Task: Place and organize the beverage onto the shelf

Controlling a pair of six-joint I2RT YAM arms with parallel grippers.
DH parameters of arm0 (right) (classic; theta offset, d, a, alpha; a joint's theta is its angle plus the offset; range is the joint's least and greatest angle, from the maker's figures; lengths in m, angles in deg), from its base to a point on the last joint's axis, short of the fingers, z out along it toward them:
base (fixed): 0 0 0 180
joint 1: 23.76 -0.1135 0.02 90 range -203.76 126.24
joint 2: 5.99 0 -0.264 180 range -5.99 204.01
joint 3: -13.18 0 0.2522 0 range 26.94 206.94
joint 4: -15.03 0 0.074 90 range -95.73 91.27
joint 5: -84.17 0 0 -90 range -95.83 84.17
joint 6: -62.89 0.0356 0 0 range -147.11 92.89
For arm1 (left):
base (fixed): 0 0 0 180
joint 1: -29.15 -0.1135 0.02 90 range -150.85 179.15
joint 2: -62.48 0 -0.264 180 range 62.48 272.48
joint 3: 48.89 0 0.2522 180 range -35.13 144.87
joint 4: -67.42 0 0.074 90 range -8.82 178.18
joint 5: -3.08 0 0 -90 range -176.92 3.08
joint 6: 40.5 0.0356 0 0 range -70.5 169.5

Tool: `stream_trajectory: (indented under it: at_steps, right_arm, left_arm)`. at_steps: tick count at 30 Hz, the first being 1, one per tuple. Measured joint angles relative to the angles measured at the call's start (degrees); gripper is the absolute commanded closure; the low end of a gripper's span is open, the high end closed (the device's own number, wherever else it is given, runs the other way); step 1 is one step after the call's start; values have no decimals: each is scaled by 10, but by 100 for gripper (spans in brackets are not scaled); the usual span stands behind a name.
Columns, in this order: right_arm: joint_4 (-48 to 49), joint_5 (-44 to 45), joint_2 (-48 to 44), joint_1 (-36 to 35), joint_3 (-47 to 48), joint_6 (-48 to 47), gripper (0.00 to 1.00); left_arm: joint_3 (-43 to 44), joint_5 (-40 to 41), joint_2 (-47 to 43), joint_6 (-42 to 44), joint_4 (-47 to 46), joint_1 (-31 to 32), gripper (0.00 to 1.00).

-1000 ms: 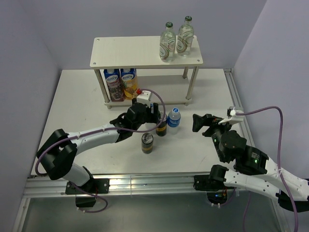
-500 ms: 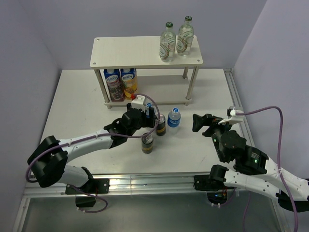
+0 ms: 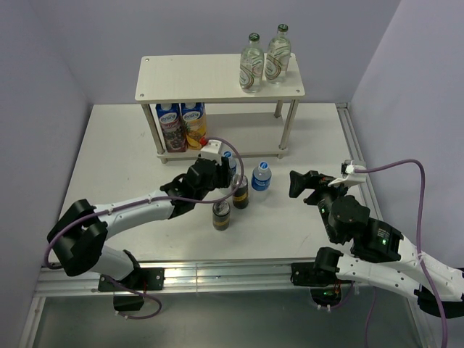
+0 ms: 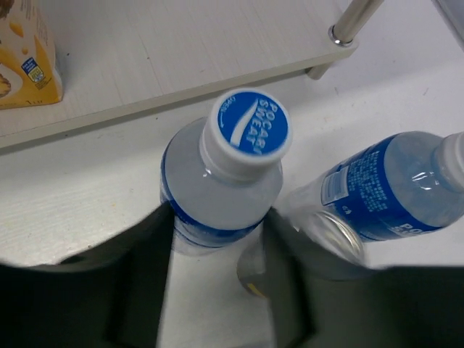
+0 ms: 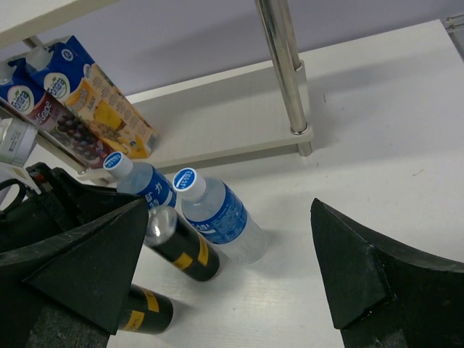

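Note:
The near side of the blue-capped water bottle (image 4: pixel 216 233) touches only the ends of my left gripper's fingers, so next I open, reach farther (image 4: pixel 223 175) around the bottle and close before I lift.
My left gripper (image 3: pixel 223 171) is partly closed just short of a blue-capped water bottle (image 4: pixel 221 181) that stands upright on the table in front of the shelf (image 3: pixel 217 78); the fingers do not hold it. A second water bottle (image 3: pixel 261 176) stands just to the right. One dark can (image 3: pixel 241 190) stands beside the gripper, another (image 3: pixel 221 214) nearer to me. Two green-capped glass bottles (image 3: pixel 251 64) (image 3: pixel 278 54) stand on the shelf's top board at the right. My right gripper (image 3: pixel 313 184) hangs open right of the drinks, holding nothing; in its wrist view the second water bottle (image 5: pixel 217 214) lies ahead.
Two juice cartons (image 3: pixel 181 125) stand at the left end of the shelf's lower board (image 4: pixel 181 51). A silver shelf leg (image 5: pixel 283 65) stands behind the bottles. A metal rail (image 3: pixel 355 145) runs along the table's right edge.
My left gripper's jaws, which earlier stood open, have drawn together without gripping the water bottle. The right arm has not moved.

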Motion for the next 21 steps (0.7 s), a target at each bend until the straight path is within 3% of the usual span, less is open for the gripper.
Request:
stream_trajectory:
  at_steps: [3,10,11,14,15,16,18,21]
  right_arm:
    - [0,2,0,0,0,0,0]
    - [0,2,0,0,0,0,0]
    - [0,2,0,0,0,0,0]
    - [0,2,0,0,0,0,0]
    - [0,2,0,0,0,0,0]
    - [0,2,0,0,0,0,0]
    - [0,2,0,0,-3,0,0]
    - [0,2,0,0,-7,0,0]
  left_arm:
    - [13,0,14,6,4,0,74]
    - [24,0,23,11,10,0,82]
    - [24,0,23,11,10,0,79]
    - [24,0,23,12,10,0,47]
    - [24,2,23,13,11,0,31]
    - [24,3,22,16,11,0,23]
    - [24,2,22,13,9,0,12]
    - [24,-3,22,11,9,0,7]
